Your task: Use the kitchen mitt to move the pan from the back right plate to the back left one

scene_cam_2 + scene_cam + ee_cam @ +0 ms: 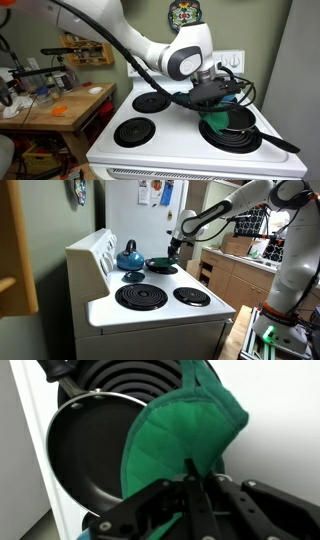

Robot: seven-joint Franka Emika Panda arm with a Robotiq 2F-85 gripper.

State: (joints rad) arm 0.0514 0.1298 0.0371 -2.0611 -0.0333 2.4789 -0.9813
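Note:
The kitchen mitt draped over the pan [180, 435] is the only thing pinched in my gripper, so next I open my gripper, lower it around the pan's rim [138, 403] and grip the pan's rim through the mitt.
My gripper [192, 472] is shut on the kitchen mitt [185, 425], a teal-green quilted pad pinched by one edge. The mitt drapes over the right rim of the pan [85, 445], a shallow black frying pan lying against a black coil [130, 380]. The pan handle [58, 370] points to the top left of the wrist view. In both exterior views the gripper [176, 250] [212, 100] hangs right over the pan [160, 265] [240, 135], with the mitt [222, 120] showing green inside it. The back left burner, a large coil, is bare.
A blue kettle [130, 255] stands beyond the large burner by the stove's control panel [90, 252]. A large coil [141, 296] and a smaller one [191, 296] lie nearer the camera. A wooden counter [235, 265] with clutter stands past the stove.

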